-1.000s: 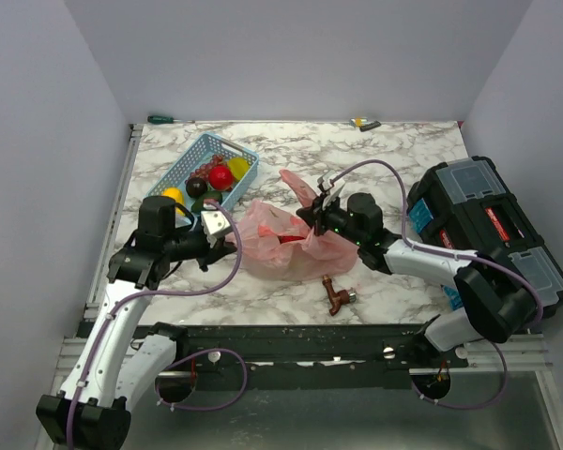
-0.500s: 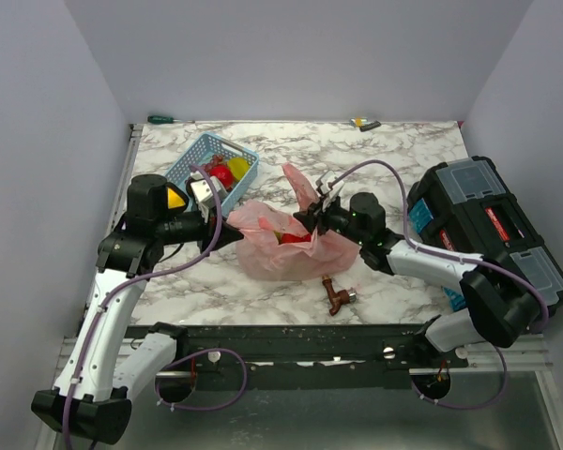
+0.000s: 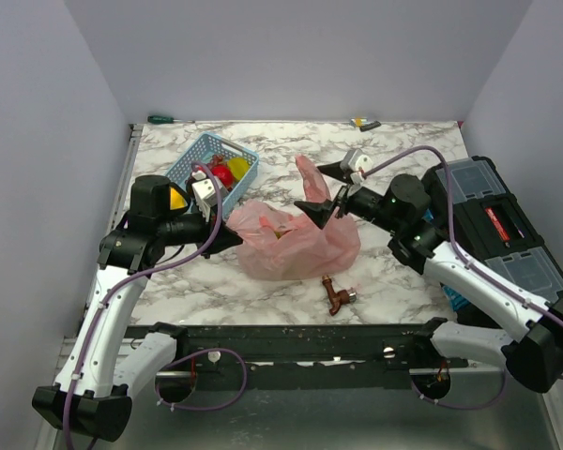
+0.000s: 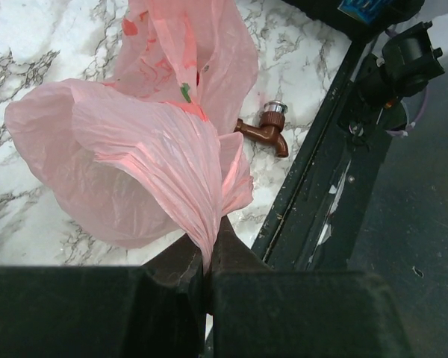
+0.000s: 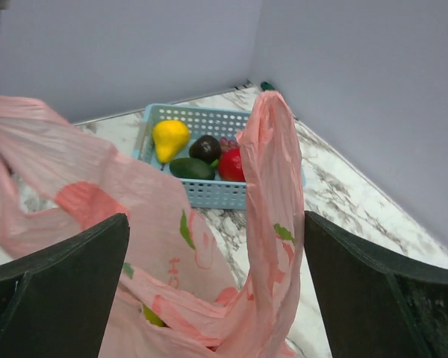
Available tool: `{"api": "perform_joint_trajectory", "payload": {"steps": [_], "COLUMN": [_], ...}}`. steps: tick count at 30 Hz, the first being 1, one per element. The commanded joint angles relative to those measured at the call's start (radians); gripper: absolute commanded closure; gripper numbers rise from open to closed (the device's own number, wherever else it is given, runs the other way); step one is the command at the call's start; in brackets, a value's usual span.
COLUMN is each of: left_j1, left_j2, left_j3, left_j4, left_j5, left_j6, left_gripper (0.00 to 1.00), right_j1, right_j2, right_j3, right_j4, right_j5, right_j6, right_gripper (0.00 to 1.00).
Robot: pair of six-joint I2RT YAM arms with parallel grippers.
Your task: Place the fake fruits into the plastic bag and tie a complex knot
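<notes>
The bag's loose handle (image 3: 311, 180) stands on its own while the robot's left gripper pulls the bag's gathered edge aside, so the robot's right gripper should move back and take over that edge (image 3: 249, 228).
The pink plastic bag (image 3: 296, 246) lies mid-table with its mouth pulled up. My left gripper (image 3: 233, 234) is shut on the gathered left edge of the plastic bag (image 4: 134, 149), which is pinched between the tips of the left gripper (image 4: 207, 246). My right gripper (image 3: 317, 189) is open, and the bag's handle (image 5: 272, 171) stands loose between its fingers (image 5: 60, 283), resting against the right-hand one. A greenish fake fruit (image 5: 153, 317) shows inside the bag. Yellow (image 5: 169, 138), dark (image 5: 206, 148), green (image 5: 193, 168) and red (image 5: 231, 164) fake fruits lie in the blue basket (image 3: 206, 150). No knot shows.
A brown tap fitting (image 3: 338, 297) lies just in front of the bag. A black toolbox (image 3: 488, 225) fills the right side. A green screwdriver (image 3: 161, 119) and a small yellow-grey item (image 3: 364, 123) lie along the back edge.
My right gripper has opened, let go of the bag's handle and drawn back to the right and upward. The left gripper stays shut on the bag and has risen slightly.
</notes>
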Motion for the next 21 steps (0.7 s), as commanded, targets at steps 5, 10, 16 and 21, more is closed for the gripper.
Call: {"api": "perform_joint_trajectory", "payload": {"steps": [5, 10, 16, 21], "left_j1": [0.003, 0.000, -0.006, -0.005], "left_j2": [-0.001, -0.002, -0.003, 0.000], "left_j3": [0.045, 0.040, 0.043, 0.042], "left_j4": [-0.035, -0.033, -0.032, -0.018], "left_j5": [-0.019, -0.015, -0.018, -0.020], "left_j6": [0.010, 0.023, 0.021, 0.013], "left_gripper": [1.00, 1.00, 1.00, 1.00], "right_j1": [0.161, 0.262, 0.304, 0.304], "right_j2": [-0.065, 0.049, 0.140, 0.037], "right_j3": [0.064, 0.083, 0.059, 0.046], "right_j4": [-0.171, -0.084, 0.079, 0.036], "right_j5": [-0.274, -0.238, -0.102, -0.050], "right_j6": [-0.184, -0.276, -0.295, -0.291], "right_gripper": [0.00, 0.00, 0.00, 0.00]}}
